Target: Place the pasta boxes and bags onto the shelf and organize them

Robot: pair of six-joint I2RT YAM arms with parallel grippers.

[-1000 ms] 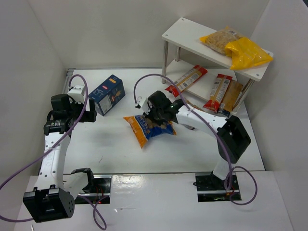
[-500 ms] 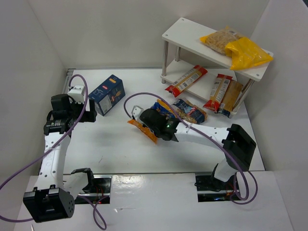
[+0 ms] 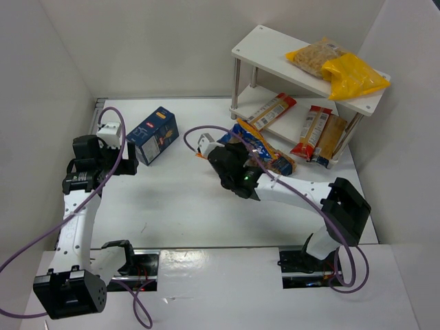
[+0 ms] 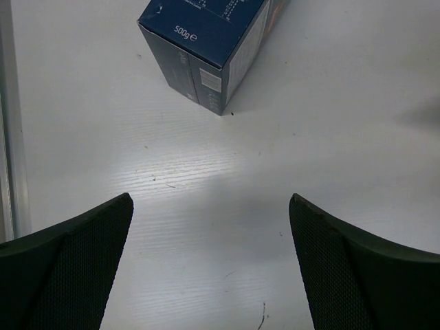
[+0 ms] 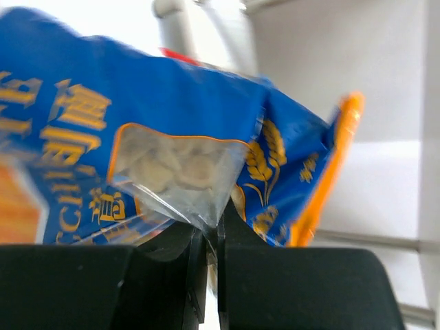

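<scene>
I should now carry the orange-and-blue bag inward with my right gripper until it rests over the red-orange bags (image 3: 311,130), since the lower board's front (image 3: 286,135) is open to it.
My right gripper (image 3: 236,152) (image 5: 214,230) is shut on the clear window edge of the orange-and-blue bag (image 3: 253,142) (image 5: 172,130) and holds it off the table, just in front of the shelf's (image 3: 269,42) left legs. A small dark-labelled bag (image 3: 282,163) lies on the table to its right, partly under it. Two yellow bags (image 3: 317,56) (image 3: 352,75) rest on the top board. Long red-orange bags (image 3: 267,115) (image 3: 311,132) lie on the lower board. The dark-blue pasta box (image 3: 152,135) (image 4: 206,48) lies at the back left. My left gripper (image 3: 128,163) (image 4: 211,199) is open just short of it, holding nothing.
White walls close in the table on the left, back and right. The shelf's thin silver legs (image 3: 236,82) stand close to the held bag. A purple cable (image 3: 206,129) loops over the right wrist. The arm bases (image 3: 130,261) sit at the near edge.
My right arm has lifted the orange-and-blue bag from the middle of the table and carried it back and to the right, towards the shelf. The left arm has not moved.
</scene>
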